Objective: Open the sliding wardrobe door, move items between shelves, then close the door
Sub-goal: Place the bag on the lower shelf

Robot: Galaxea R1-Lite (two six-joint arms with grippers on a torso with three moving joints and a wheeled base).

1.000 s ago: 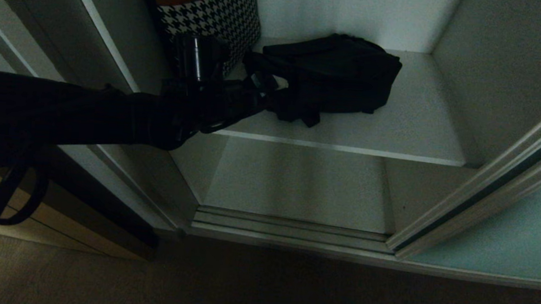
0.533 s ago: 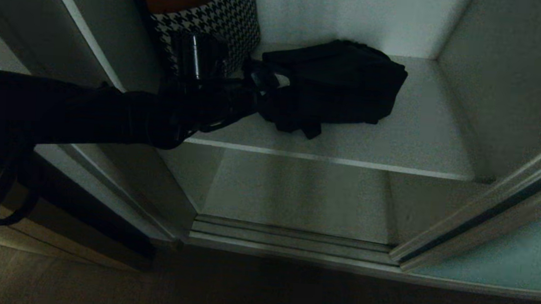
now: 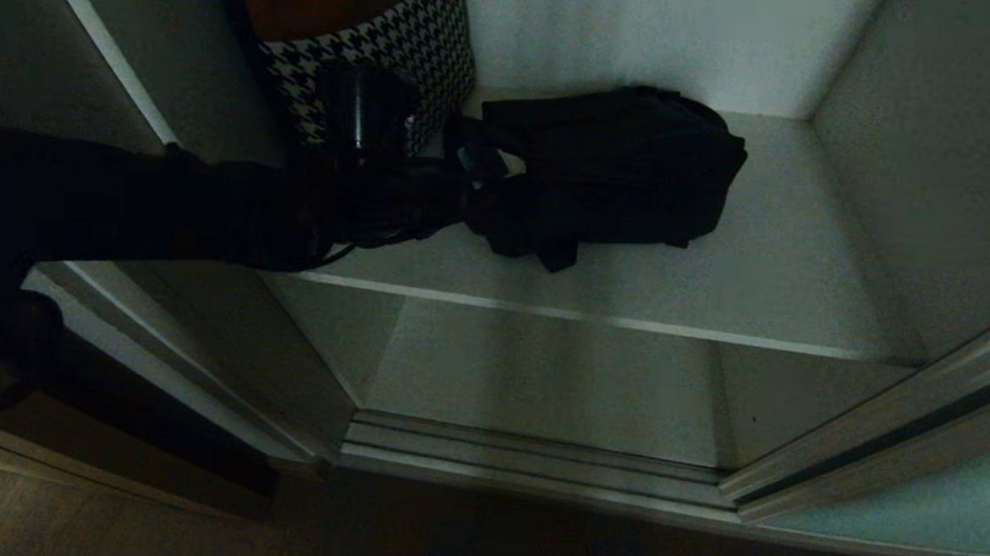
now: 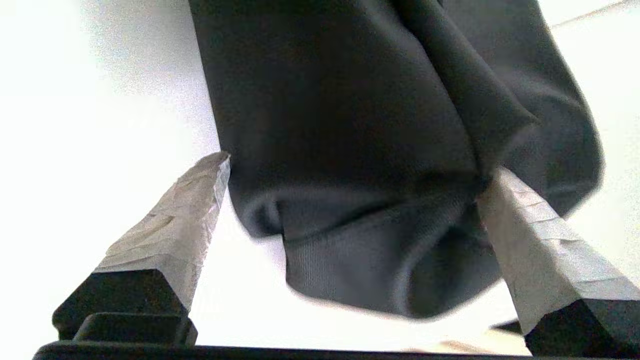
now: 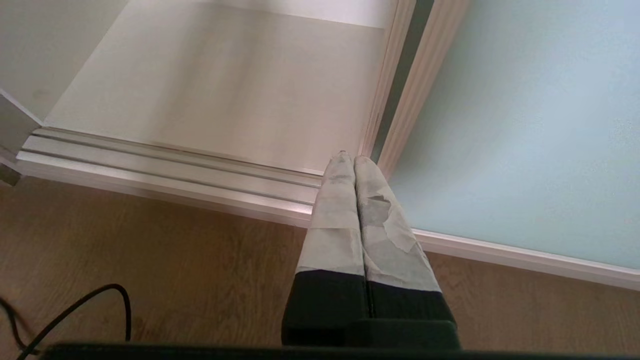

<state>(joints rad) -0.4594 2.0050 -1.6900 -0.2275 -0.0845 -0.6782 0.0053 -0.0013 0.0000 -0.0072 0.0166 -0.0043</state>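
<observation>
One finger of the robot's left gripper sticks out past the black item's edge (image 4: 220,131), so next the gripper moves over the item's raised fold (image 4: 477,108) and pinches it before lifting.
A soft black fabric item (image 3: 611,161) with dangling straps lies on the upper shelf (image 3: 767,267) of the wardrobe. Beside it, at the shelf's left end, stands a black-and-white houndstooth item (image 3: 388,56). My left arm reaches in from the left, and my left gripper (image 3: 477,160) is at the black item's near end. In the left wrist view the left gripper (image 4: 357,167) is open wide, with a fold of the black fabric (image 4: 360,210) lying between its fingers (image 4: 190,210). The sliding wardrobe door (image 3: 915,503) stands pushed to the right. My right gripper (image 5: 350,159) is shut and empty, low by the door's frame.
The lower shelf (image 3: 541,365) is bare. A ridged silver floor track (image 3: 536,467) runs along the wardrobe's front. The wardrobe's side wall (image 3: 933,165) bounds the upper shelf on the right. Wooden floor (image 5: 150,260) with a black cable (image 5: 75,310) lies in front.
The whole head view has shifted, so the shelves sit lower in the picture. My left gripper stays at the near end of the black item.
</observation>
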